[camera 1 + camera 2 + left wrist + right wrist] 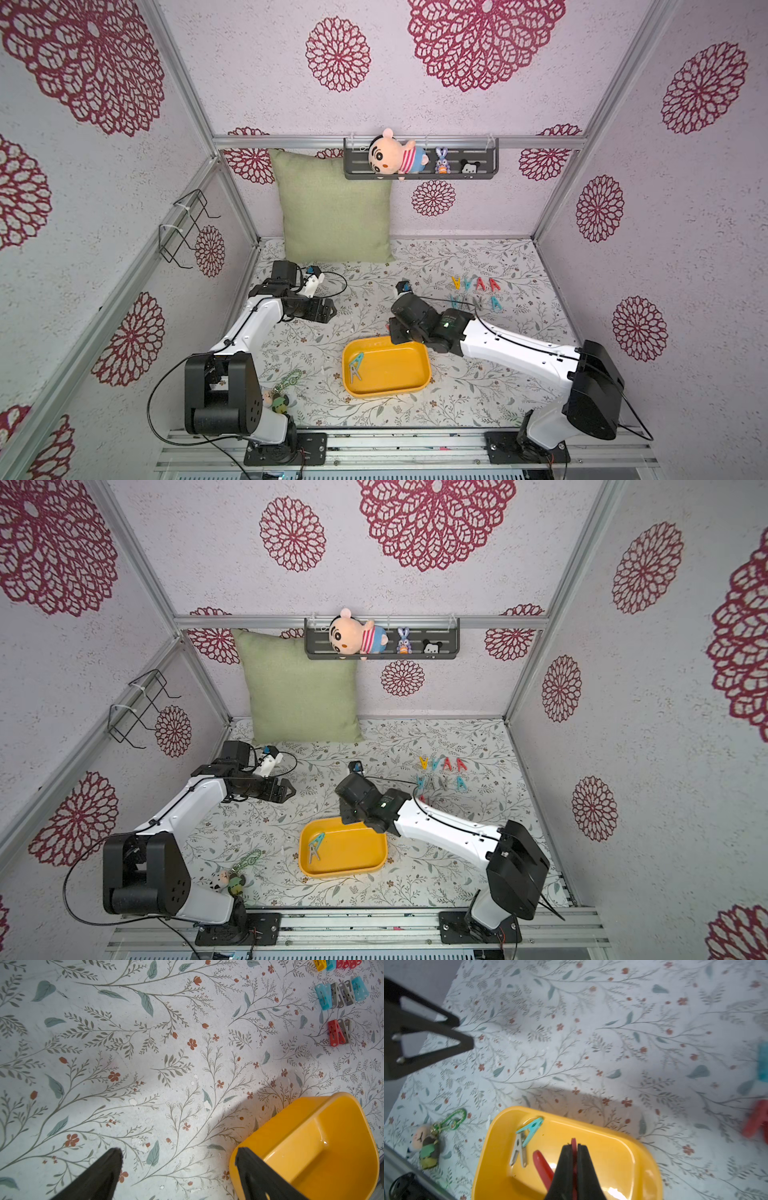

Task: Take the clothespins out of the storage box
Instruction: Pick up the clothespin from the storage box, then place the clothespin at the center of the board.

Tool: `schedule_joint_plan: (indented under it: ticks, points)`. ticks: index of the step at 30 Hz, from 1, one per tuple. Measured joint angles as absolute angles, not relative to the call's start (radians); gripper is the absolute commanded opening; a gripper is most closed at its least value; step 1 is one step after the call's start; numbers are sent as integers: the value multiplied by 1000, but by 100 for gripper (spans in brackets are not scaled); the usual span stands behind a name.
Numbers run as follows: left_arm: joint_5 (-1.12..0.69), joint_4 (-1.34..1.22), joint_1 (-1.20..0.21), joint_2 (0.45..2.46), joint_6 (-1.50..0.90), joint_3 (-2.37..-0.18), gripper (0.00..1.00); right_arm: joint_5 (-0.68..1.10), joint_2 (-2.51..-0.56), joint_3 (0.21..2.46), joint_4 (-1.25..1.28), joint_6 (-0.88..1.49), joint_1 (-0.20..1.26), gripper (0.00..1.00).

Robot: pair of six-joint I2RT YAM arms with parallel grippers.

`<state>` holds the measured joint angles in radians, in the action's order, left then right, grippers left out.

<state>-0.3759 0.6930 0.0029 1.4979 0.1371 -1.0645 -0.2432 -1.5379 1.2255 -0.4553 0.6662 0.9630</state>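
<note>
My right gripper keeps carrying the red clothespin to the open space (pixel 358 1030) beside the front row's grey clothespin (pixel 346 1030) until it touches down there, then lets go.
The yellow storage box (pixel 415 388) (pixel 345 872) lies near the table's front middle. A teal clothespin (pixel 532 1128) and a grey clothespin (pixel 519 1153) lie at its left end. My right gripper (pixel 573 1147) hangs over the box (pixel 623 1147), shut on a red clothespin (pixel 543 1165) whose free leg sticks out sideways. In both top views the right wrist hides those fingers. Several clothespins (pixel 476 286) (pixel 340 993) lie in rows on the table at the back right. My left gripper (pixel 330 309) (pixel 179 1151) stands open and empty, left of the box (pixel 311 1126).
A keychain charm (pixel 286 390) on a green chain lies at the front left by the left arm's base. A green pillow (pixel 332 208) leans on the back wall under a dark shelf (pixel 482 176) with plush toys. A wire rack (pixel 187 228) hangs on the left wall.
</note>
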Motion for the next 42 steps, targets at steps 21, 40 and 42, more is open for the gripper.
schedule_joint_plan:
  ticks: [21,40,42]
  points:
    - [-376,693,3,1498,137,-1065,94,-182,-1481,1008,-628,470,215,0]
    - [-376,693,3,1498,137,-1065,94,-153,-1753,1065,-515,352,181,0]
    - [-376,693,3,1498,137,-1065,94,-152,-1766,1072,-508,348,180,0]
